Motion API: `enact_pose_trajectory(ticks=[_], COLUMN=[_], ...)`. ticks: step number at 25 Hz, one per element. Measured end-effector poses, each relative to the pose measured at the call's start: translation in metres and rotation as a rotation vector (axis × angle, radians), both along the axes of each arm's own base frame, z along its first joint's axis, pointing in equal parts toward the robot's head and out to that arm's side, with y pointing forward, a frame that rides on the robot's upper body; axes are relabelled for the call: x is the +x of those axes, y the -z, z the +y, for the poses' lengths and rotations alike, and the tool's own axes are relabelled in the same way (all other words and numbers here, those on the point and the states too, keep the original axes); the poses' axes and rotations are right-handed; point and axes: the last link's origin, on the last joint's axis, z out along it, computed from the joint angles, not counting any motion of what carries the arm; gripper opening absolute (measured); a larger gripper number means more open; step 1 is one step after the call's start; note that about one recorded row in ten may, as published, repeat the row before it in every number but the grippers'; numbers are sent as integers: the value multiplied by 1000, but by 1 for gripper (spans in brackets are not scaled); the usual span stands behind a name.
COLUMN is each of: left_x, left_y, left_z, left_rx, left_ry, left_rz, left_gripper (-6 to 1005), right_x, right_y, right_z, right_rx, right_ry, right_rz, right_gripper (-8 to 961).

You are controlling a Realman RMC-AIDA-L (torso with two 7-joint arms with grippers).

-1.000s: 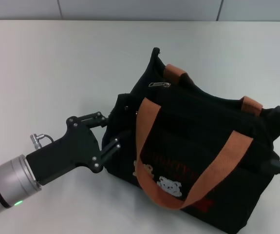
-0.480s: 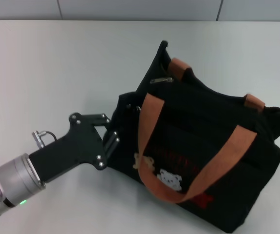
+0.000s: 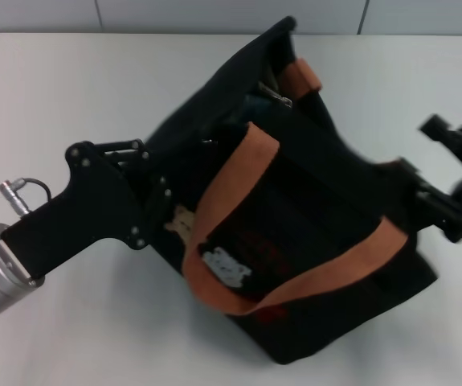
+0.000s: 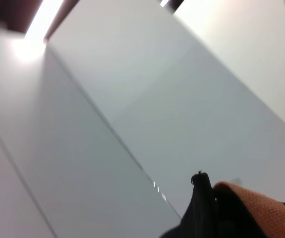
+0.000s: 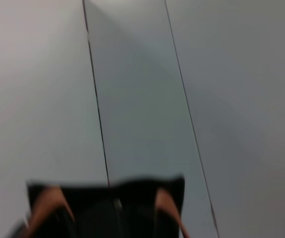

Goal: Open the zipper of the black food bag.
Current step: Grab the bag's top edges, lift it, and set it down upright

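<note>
Next, my right gripper moves back and comes in at the pull tab's end (image 3: 275,95), because it is by the bag's corner (image 3: 407,213), away from the silver pull tab.
The black food bag (image 3: 319,209) stands tilted in the middle of the white table, one orange-brown handle draped over its near side. At the far upper end of its top seam a small silver pull tab marks the zipper (image 3: 278,97). My left gripper (image 3: 146,189) is pressed into the bag's left end panel and looks shut on the fabric. Blurred at the bag's right end, my right gripper (image 3: 425,161) has its fingers spread, the lower one by the bag's corner. The left wrist view catches one bag corner (image 4: 201,203). The bag's top (image 5: 112,208) is in the right wrist view.
The white table (image 3: 70,96) runs out to the left and in front of the bag. A grey panelled wall (image 3: 214,14) lines the far edge.
The bag has swung and tipped, its left end carried left and up with my left gripper, which closed onto it. My right gripper has come further into view at the bag's right end.
</note>
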Motion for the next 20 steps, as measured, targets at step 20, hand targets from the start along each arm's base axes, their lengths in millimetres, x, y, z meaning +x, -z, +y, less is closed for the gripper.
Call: enact_pose_trajectory(ticks=[20], left_x=[24], left_y=[1], left_z=[13], left_rx=[316], left_ry=[223], left_rz=[101], left_gripper=[86], right_x=[-62], right_y=[85], right_z=[64], right_rx=[-160], right_ry=[-144], right_rz=[-321], right_gripper=[819])
